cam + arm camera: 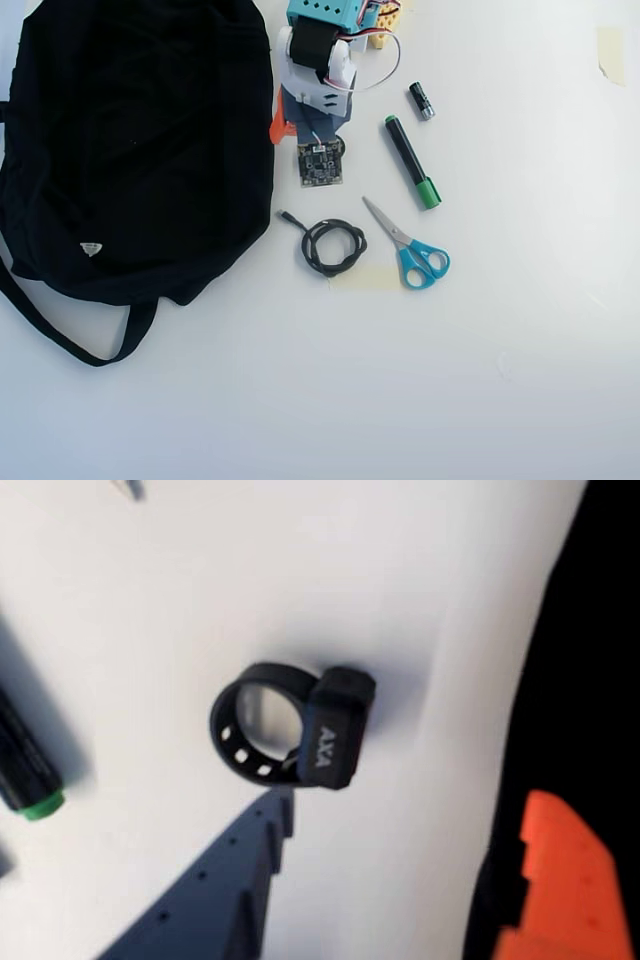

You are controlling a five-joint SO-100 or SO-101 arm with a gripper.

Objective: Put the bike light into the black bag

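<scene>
The ring (226, 724) should stay an open loop when I pick up the bike light by its block, because the ring's ends meet the block (294, 771).
The bike light (290, 732), a black ring with a chunky block marked in white letters, lies on the white table in the wrist view. My gripper (415, 800) is open, with the light still beyond its fingertips. The blue-grey finger (230, 880) has its tip right at the ring's near edge. The orange finger (565, 880) is far off to the right, over the black bag (590, 680). In the overhead view the arm (315, 90) stands beside the bag's (130, 150) right edge and covers the light.
In the overhead view, right of the arm lie a black marker with a green cap (410, 160) and a small battery (421, 101). Below lie a coiled black cable (333, 247) and blue-handled scissors (410, 250). The marker also shows in the wrist view (25, 770).
</scene>
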